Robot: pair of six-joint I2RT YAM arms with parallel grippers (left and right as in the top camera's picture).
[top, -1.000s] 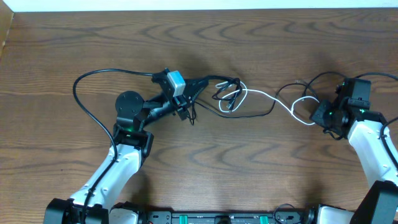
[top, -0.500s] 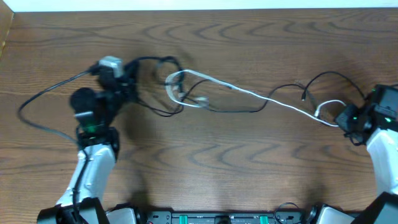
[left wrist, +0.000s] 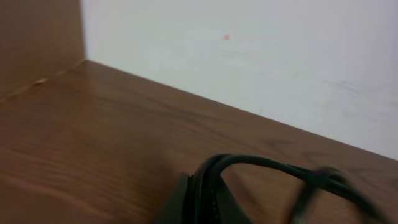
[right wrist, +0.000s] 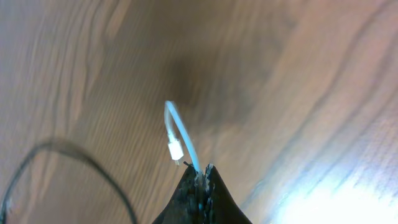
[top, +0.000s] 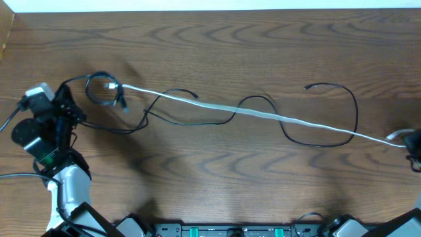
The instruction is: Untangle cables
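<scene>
My right gripper should go on pulling until the white plug slips free, because the white cable runs tight from the black loop (top: 97,99) that my left gripper holds in place.
The white cable (top: 263,114) is stretched taut across the table from a small knot (top: 108,89) at the left to the far right edge. Black cables (top: 316,135) loop around it in the middle and right. My left gripper (top: 66,105) is at the far left, shut on a black cable (left wrist: 261,165) beside the knot. My right gripper (top: 413,143) is at the right edge, shut on the white cable's end (right wrist: 180,134), whose small plug hangs just past the fingertips (right wrist: 202,171).
A white wall (left wrist: 249,56) borders the table's far edge. A raised wooden side (left wrist: 37,37) stands at the far left corner. The left arm's own thick black wire trails off the left edge (top: 13,174).
Both arms have pulled apart, the left one further left and the right one to the right edge. The white cable has gone from looped and slack to straight, and the tangle has spread out.
</scene>
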